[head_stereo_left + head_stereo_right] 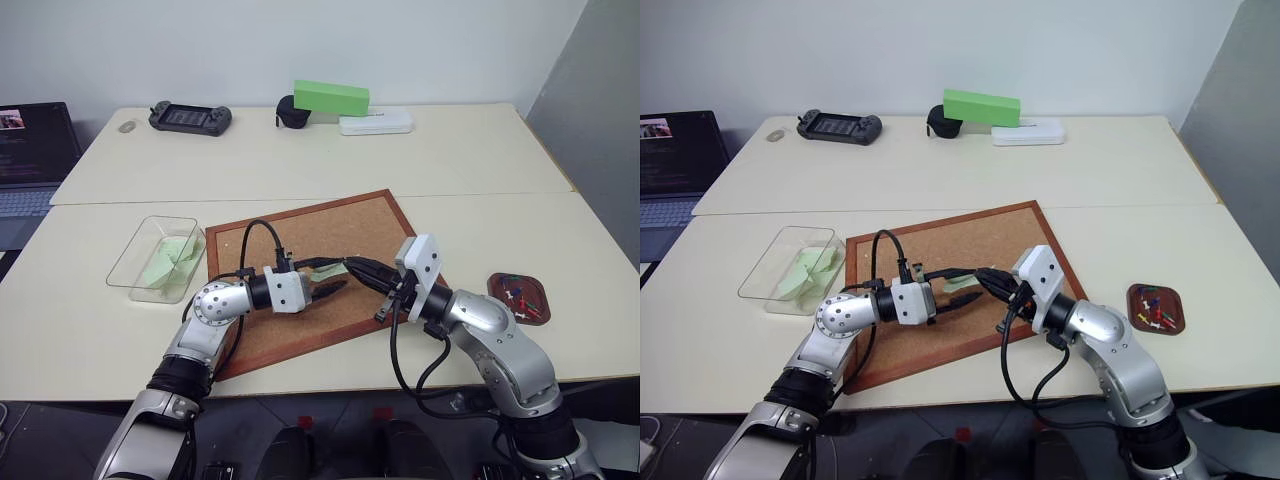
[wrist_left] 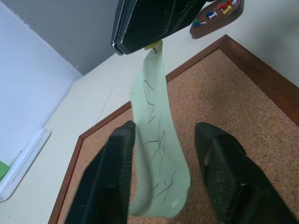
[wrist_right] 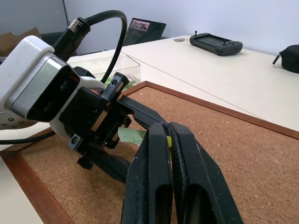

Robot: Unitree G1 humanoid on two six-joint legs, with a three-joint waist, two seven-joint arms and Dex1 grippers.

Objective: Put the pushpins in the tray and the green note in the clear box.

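The robot's right gripper holds a yellow pushpin point(image 2: 152, 45) that goes through the green note's top, so the note point(image 2: 159, 140) will slide off when the left gripper pulls.
My right gripper point(image 3: 164, 128) is shut on a yellow pushpin stuck through the top of the green note point(image 2: 154, 154), a pale-green paper with scribbled writing that hangs above the corkboard point(image 1: 330, 230). My left gripper point(image 2: 164, 128) faces it from the left. Its two fingers stand apart on either side of the hanging note. The clear box point(image 1: 130, 262) sits left of the board with pale-green paper inside. At the right, the dark reddish tray point(image 1: 518, 298) holds several pushpins point(image 2: 219, 8) in red, blue and green.
Along the table's far edge are a bright green block point(image 1: 330, 98), a white flat case point(image 1: 375, 123), a black pouch point(image 1: 290, 112) and a game controller point(image 1: 190, 117). A laptop point(image 1: 30, 150) stands at the far left.
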